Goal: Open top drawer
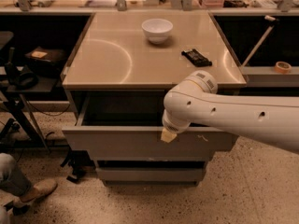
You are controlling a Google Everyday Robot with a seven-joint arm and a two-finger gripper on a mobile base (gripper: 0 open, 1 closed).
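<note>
The robot's gripper is at the drawer front's top edge (pixel 157 129) with clear space ahead, so it should go on pulling until the top drawer (pixel 126 144) is wide open, then let go.
The top drawer (pixel 135 143) is a wide flat grey front with pale scratch marks right of centre. It stands pulled out from the cabinet, its dark inside showing behind the front. My gripper (pixel 168 135) hangs from the white arm (pixel 224 115) and rests at the drawer front's top edge, right of centre. Only its pale tip shows over the front.
A lower grey drawer front (pixel 149 174) sits closed below. On the cabinet top (pixel 107 55) stand a white bowl (pixel 157 30) and a black flat object (pixel 196 57). A person's leg and shoe (pixel 28 188) are at lower left. A tape roll (pixel 282 66) lies on the right shelf.
</note>
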